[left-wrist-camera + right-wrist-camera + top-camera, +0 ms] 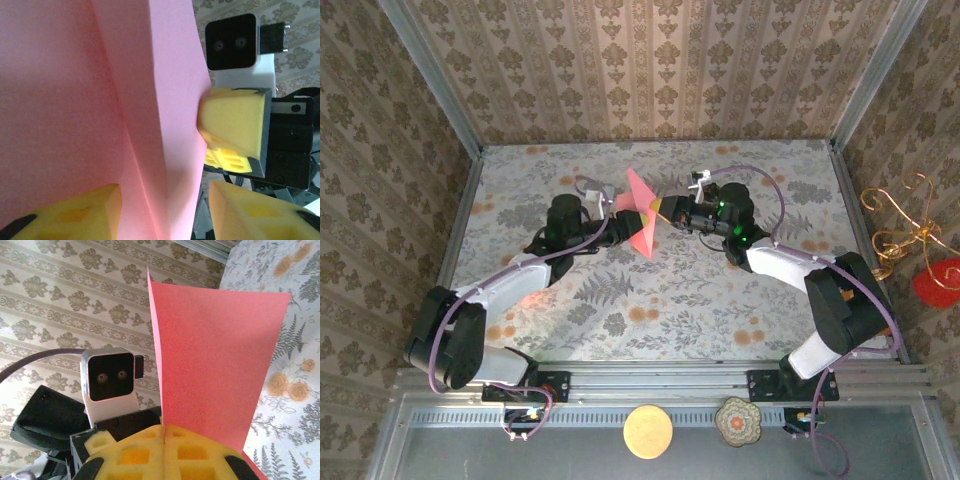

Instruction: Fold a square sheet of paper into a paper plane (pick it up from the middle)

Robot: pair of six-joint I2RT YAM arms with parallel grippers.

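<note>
My right gripper pins the paper's edge (648,198) in the air, so it should open and back off before my left gripper lays the paper on the tablecloth (642,274).
The square sheet of paper (640,215), salmon-pink and folded along a lengthwise crease, hangs in the air over the middle of the table, one corner pointing toward the back wall. It is a creased sheet, not a paper plane. My right gripper (666,212) is shut on its right edge; in the right wrist view the yellow pads (164,432) meet with the paper (210,360) rising from between them. My left gripper (617,228) comes from the left. Its yellow fingers (65,215) straddle the paper's fold (100,100), and a gap shows at the right pad (260,210).
The floral tablecloth (720,290) lies below, walled in by patterned panels. Two round discs (648,431) (737,421) sit on the near rail. A gold wire ornament (905,230) and a red object (937,282) show in front of the right wall.
</note>
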